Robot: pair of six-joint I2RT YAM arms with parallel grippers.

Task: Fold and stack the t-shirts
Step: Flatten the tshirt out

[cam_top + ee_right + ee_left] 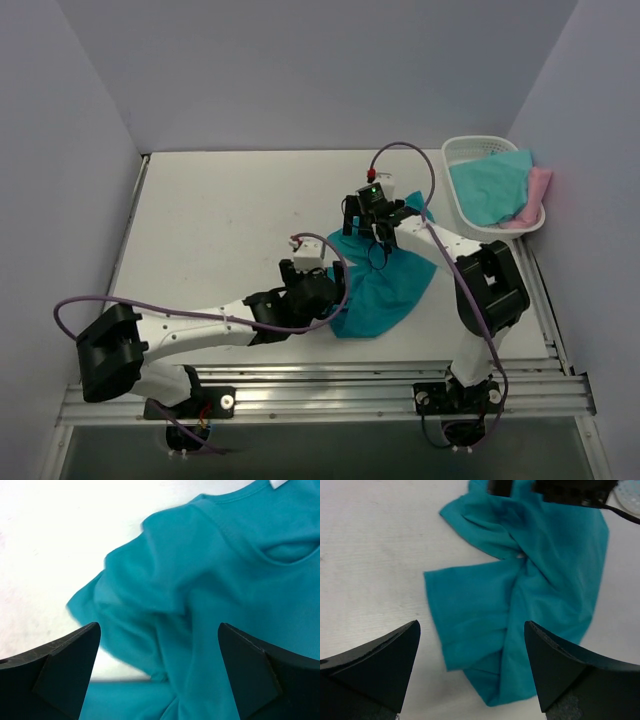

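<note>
The teal t-shirt is crumpled, its near end doubled over, so my left gripper should grab the cloth there (352, 318) and pull it away from the basket before folding.
A deep teal t-shirt (385, 285) lies crumpled on the white table, right of centre. It fills the left wrist view (530, 595) and the right wrist view (210, 590), where its collar shows at the top right. My left gripper (335, 290) is open and empty at the shirt's near-left edge, its jaws wide (472, 630). My right gripper (375, 225) is open and empty just above the shirt's far end (157, 630). A lighter aqua t-shirt (490, 185) and a pale pink one (538, 195) lie in the basket.
A white slotted plastic basket (462, 150) stands at the far right of the table by the wall. Purple cables loop off both arms. The table's metal rail (320, 395) runs along the near edge.
</note>
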